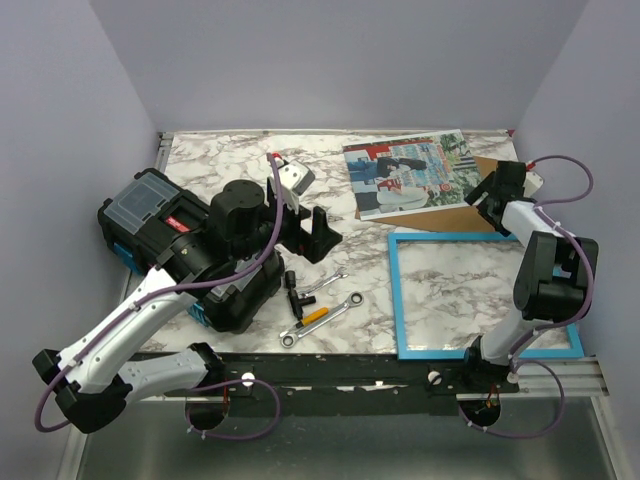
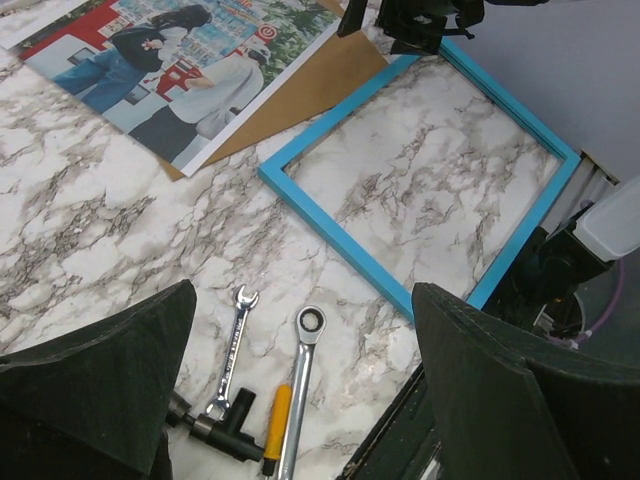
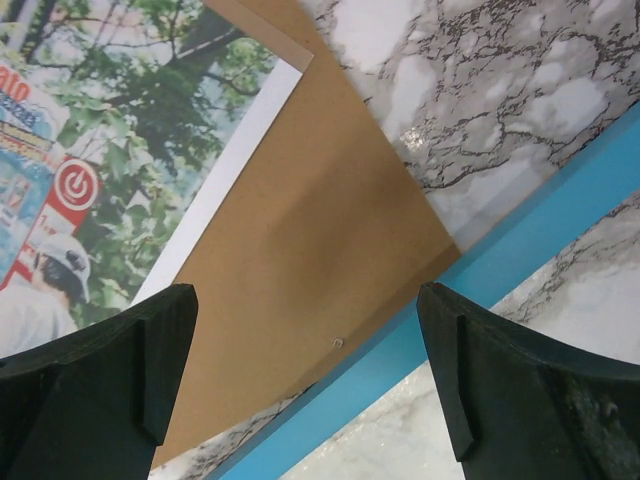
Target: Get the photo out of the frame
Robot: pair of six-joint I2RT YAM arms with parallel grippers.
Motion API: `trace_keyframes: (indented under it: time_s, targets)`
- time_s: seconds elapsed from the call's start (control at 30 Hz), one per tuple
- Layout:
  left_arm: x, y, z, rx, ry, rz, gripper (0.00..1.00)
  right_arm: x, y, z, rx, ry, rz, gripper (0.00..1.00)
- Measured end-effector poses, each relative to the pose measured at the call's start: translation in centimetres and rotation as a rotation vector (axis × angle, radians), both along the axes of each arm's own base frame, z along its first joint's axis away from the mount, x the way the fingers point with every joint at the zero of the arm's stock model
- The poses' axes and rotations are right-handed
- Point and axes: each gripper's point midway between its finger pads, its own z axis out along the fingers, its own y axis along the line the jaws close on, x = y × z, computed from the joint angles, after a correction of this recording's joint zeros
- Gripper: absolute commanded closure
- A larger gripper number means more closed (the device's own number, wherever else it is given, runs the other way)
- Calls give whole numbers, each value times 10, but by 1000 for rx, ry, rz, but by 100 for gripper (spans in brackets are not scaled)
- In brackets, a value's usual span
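Note:
The edge of the brown backing board rests against the turquoise frame's far edge [image 1: 440,236], so the robot's right gripper needs to push the board [image 1: 448,218] back together with the photo, clear of the frame.
The photo [image 1: 412,172] lies flat at the back of the table, on top of the brown backing board [image 1: 478,200]. It also shows in the left wrist view [image 2: 175,70] and the right wrist view [image 3: 110,190]. The turquoise frame [image 1: 393,290] lies empty at the front right, marble showing through it [image 2: 330,215] [image 3: 520,250]. My right gripper [image 1: 497,187] is open and empty above the board's right corner by the frame's far edge. My left gripper [image 1: 312,237] is open and empty, above the table's middle left of the frame.
A black toolbox [image 1: 170,235] stands at the left. A small spanner [image 1: 322,285], a ratchet spanner [image 1: 320,320], a yellow-handled tool [image 1: 314,316] and a black T-shaped tool [image 1: 292,293] lie at the front middle. A metal rail [image 1: 400,372] runs along the near edge.

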Motion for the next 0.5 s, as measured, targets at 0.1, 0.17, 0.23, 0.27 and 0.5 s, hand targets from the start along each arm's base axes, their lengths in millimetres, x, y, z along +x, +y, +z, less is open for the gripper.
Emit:
trace_keyframes:
  time_s: [0.1, 0.17, 0.23, 0.27, 0.5]
  targets:
    - [0, -1, -2, 3, -2, -3, 6, 3, -10, -10, 8, 9, 9, 0]
    - [-1, -2, -4, 6, 0, -8, 6, 7, -12, -13, 17, -1, 30, 0]
    - [-4, -4, -5, 10, -2, -21, 7, 9, -22, -15, 24, -8, 21, 0]
    - [-6, -6, -6, 13, -3, -30, 6, 11, -26, -16, 28, -11, 19, 0]
    - [-10, -13, -10, 28, -13, -60, 6, 30, -49, -31, 65, -11, 39, 0]
